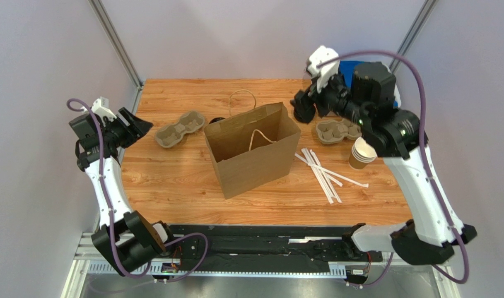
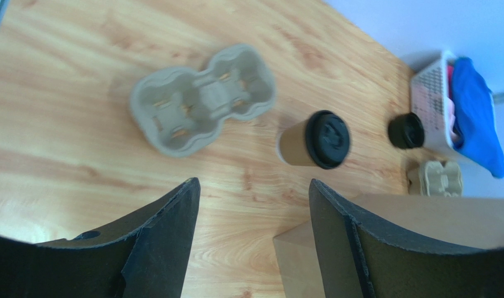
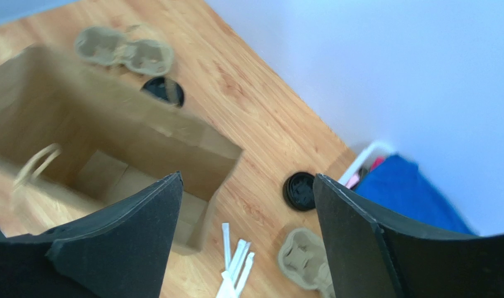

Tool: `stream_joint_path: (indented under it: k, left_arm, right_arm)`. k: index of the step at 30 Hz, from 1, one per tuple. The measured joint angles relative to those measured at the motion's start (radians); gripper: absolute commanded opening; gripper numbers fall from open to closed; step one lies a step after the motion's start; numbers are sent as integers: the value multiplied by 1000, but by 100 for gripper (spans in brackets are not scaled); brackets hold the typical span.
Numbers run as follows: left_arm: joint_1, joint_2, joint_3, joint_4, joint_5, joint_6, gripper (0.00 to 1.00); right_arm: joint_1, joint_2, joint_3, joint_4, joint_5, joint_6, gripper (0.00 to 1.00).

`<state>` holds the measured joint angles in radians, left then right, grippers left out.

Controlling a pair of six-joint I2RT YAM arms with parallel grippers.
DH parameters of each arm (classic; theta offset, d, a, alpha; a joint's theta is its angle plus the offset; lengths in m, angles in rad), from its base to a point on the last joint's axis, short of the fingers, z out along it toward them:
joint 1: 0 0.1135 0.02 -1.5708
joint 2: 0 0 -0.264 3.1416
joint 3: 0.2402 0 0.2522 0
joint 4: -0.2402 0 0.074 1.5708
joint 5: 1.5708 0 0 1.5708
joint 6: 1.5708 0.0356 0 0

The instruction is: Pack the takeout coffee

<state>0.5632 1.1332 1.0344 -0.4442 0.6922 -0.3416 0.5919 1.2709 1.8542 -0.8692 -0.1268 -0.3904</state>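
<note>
Next, my left gripper reaches for the pulp cup carrier [image 1: 180,128], takes its near rim [image 1: 163,143] and turns the carrier straight, because the carrier lies slanted across the bag from my right gripper.
The takeout coffee [image 2: 316,139], a brown paper cup with a black lid, stands on the table beyond the left end of the open brown paper bag [image 1: 251,152]. Its lid shows past the bag's far edge in the right wrist view [image 3: 163,90]. In the top view the bag hides nearly all of it. My left gripper [image 2: 253,186] is open and empty, held above the table's left edge [image 1: 139,127], short of the cup. My right gripper [image 3: 248,180] is open and empty, high above the bag's right end [image 1: 304,108].
A pulp cup carrier [image 2: 201,102] lies left of the coffee, a second [image 1: 338,130] right of the bag. A stack of black lids [image 3: 300,190], a white basket with blue cloth [image 2: 459,105], a stack of unlidded cups [image 1: 362,153] and wrapped straws [image 1: 323,171] are on the right.
</note>
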Motion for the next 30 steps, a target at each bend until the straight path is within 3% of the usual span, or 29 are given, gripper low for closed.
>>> stream_joint_path:
  k: [4, 9, 16, 23, 30]
  left_arm:
    - [36, 100, -43, 26, -38, -47, 70]
    - [40, 201, -89, 63, -57, -103, 70]
    - [41, 264, -99, 110, -58, -148, 76]
    - [41, 290, -117, 160, -58, -162, 75]
    - [41, 393, -198, 311, -16, -227, 61]
  right_arm:
    - [-112, 163, 126, -26, 9, 139, 76]
    - [-135, 282, 125, -93, -11, 238, 74]
    - [-135, 276, 46, -156, -56, 292, 68]
    - [-135, 260, -22, -193, -92, 312, 59]
    - [-135, 248, -38, -200, -126, 342, 55]
